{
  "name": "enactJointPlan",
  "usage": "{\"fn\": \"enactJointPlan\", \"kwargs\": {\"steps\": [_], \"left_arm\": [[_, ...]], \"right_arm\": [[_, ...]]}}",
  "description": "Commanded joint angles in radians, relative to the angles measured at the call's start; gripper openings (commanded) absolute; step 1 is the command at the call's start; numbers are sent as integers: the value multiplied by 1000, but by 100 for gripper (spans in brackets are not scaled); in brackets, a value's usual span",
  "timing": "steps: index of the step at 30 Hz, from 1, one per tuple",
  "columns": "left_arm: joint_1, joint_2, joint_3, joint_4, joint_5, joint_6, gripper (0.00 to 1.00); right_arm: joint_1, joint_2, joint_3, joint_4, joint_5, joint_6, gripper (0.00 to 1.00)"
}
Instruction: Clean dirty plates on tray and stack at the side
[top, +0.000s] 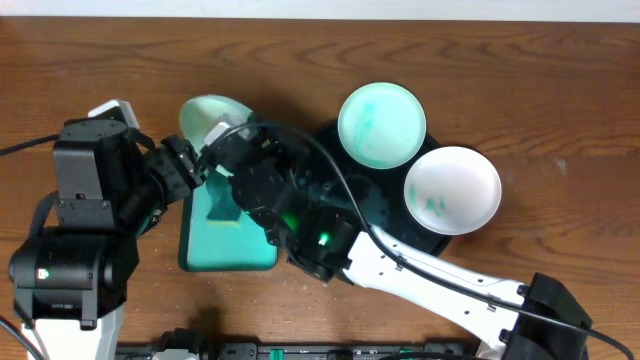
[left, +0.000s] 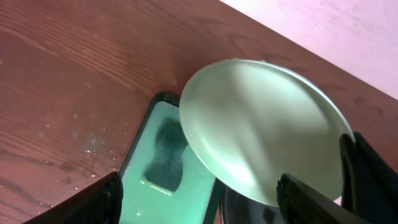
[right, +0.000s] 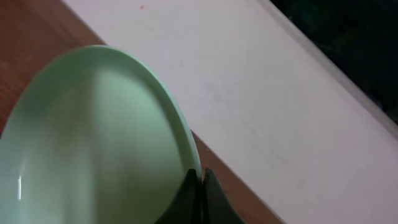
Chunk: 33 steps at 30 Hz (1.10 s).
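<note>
The pale green plate's side (left: 264, 127) is free of smears, so my right gripper goes on carrying this plate until it sits on open wood (top: 540, 180) past the white plate.
My right gripper (top: 238, 138) is shut on the rim of a pale green plate (top: 207, 115) and holds it tilted above the far end of the green wash basin (top: 200, 255). The right wrist view shows its fingers (right: 199, 182) pinched on the plate's edge (right: 93, 137). My left gripper (top: 190, 168) is open and empty just below the plate (left: 261, 124), its fingers (left: 205, 208) spread over the basin (left: 140, 155). A sponge (left: 165, 155) lies in the basin. A teal-smeared plate (top: 382, 125) and a white plate with teal smears (top: 452, 190) sit on the dark tray (top: 385, 205).
The right arm (top: 420, 275) stretches from the front right across the dark tray to the basin. The left arm's wrist and forearm fill the front left. Bare wood table (top: 90, 60) lies at the far left and back.
</note>
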<state>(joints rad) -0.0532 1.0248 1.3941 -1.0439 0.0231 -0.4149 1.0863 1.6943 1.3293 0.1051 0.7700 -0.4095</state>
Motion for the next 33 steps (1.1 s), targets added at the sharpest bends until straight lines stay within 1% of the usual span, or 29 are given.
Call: {"fn": "enactJointPlan", "kwargs": {"steps": [1, 2, 3, 4, 5, 6, 8, 10, 12, 13, 14, 15, 16, 17, 18, 20, 22, 25, 27, 29, 33], "left_arm": [[-1, 0, 16, 0, 2, 2, 79], [-1, 0, 16, 0, 2, 3, 79], [-1, 0, 16, 0, 2, 3, 79], [-1, 0, 16, 0, 2, 2, 79], [-1, 0, 16, 0, 2, 3, 79], [-1, 0, 16, 0, 2, 3, 79], [-1, 0, 16, 0, 2, 3, 79], [-1, 0, 16, 0, 2, 3, 79], [-1, 0, 16, 0, 2, 3, 79], [-1, 0, 16, 1, 2, 3, 79], [-1, 0, 16, 0, 2, 3, 79], [-1, 0, 16, 0, 2, 3, 79], [-1, 0, 16, 0, 2, 2, 79], [-1, 0, 16, 0, 2, 3, 79], [-1, 0, 16, 0, 2, 3, 79], [-1, 0, 16, 0, 2, 3, 79], [-1, 0, 16, 0, 2, 3, 79], [-1, 0, 16, 0, 2, 3, 79], [-1, 0, 16, 0, 2, 3, 79], [-1, 0, 16, 0, 2, 3, 79], [-1, 0, 16, 0, 2, 3, 79]], "right_arm": [[-88, -14, 10, -79, 105, 368, 1], [-127, -14, 10, -146, 48, 496, 1], [-159, -14, 10, -190, -12, 575, 1], [-202, -14, 10, -234, -106, 654, 1], [-261, -14, 10, -274, -247, 726, 1], [-303, -14, 10, -293, -357, 761, 1], [-416, -24, 12, -320, -733, 803, 1], [-552, -37, 12, -319, -1065, 834, 1], [-711, -57, 12, -338, -1283, 913, 1], [-814, -71, 12, -389, -1332, 959, 1], [-916, -85, 12, -457, -1330, 971, 1], [-973, -92, 12, -502, -1315, 970, 1], [-1078, -100, 12, -578, -1258, 970, 1], [-1138, -102, 12, -619, -1214, 970, 1], [-1241, -102, 12, -684, -1135, 970, 1], [-1390, -98, 11, -764, -1023, 970, 1], [-1514, -92, 11, -809, -912, 970, 1], [-1620, -76, 10, -858, -755, 970, 1], [-1652, -58, 2, -896, -695, 970, 1], [-1658, -30, -13, -936, -653, 971, 1], [-1639, 29, -69, -951, -651, 978, 1]]}}
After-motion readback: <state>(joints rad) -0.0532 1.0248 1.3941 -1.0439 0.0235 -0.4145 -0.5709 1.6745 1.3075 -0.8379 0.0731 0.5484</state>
